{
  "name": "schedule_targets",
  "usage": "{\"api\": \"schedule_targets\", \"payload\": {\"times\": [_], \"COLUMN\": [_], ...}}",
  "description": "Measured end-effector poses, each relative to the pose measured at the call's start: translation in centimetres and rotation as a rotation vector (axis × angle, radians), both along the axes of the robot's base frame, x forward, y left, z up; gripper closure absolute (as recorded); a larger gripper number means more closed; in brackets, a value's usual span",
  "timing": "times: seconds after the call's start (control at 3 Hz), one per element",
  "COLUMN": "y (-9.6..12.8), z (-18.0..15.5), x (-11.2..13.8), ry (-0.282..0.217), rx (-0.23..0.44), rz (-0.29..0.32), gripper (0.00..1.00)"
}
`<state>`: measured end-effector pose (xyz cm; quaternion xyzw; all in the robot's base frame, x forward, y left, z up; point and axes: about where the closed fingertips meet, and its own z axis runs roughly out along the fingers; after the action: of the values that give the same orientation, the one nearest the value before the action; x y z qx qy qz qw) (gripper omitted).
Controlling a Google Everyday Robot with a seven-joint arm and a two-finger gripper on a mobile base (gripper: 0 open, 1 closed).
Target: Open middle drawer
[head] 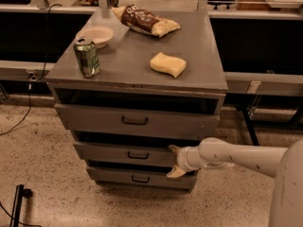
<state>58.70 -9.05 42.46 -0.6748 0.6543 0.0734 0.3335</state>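
The middle drawer is slightly open with a dark gap (132, 139) above its front, so my gripper should hook over the front's top edge (159, 149) and pull the drawer out.
The middle drawer (109, 151) is the low grey front between the taller top drawer (90, 118) and the lowest drawer (111, 175). Its small dark bar handle (138, 155) sits at its centre. It stands a little proud of the cabinet, with a dark gap above it. My gripper (173, 161) comes in from the right on a white arm and sits against the right part of the middle drawer front, to the right of the handle. Its two tan fingers (174, 172) are spread one above the other, holding nothing.
On the grey cabinet top (128, 65) stand a green can (87, 56), a white bowl (97, 34), a brown snack bag (144, 21) and a yellow sponge (167, 64). A dark table leg (248, 126) stands to the right. A black cable (23, 115) runs along the floor at left.
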Motion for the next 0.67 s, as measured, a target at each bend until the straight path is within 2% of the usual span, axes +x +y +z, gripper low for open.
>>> {"api": "schedule_targets", "payload": {"times": [0.67], "y": [1.83], "z": [0.44], "x": [-1.19], "ry": [0.069], "rx": [0.047], "rz": [0.056], "gripper": [0.67]}}
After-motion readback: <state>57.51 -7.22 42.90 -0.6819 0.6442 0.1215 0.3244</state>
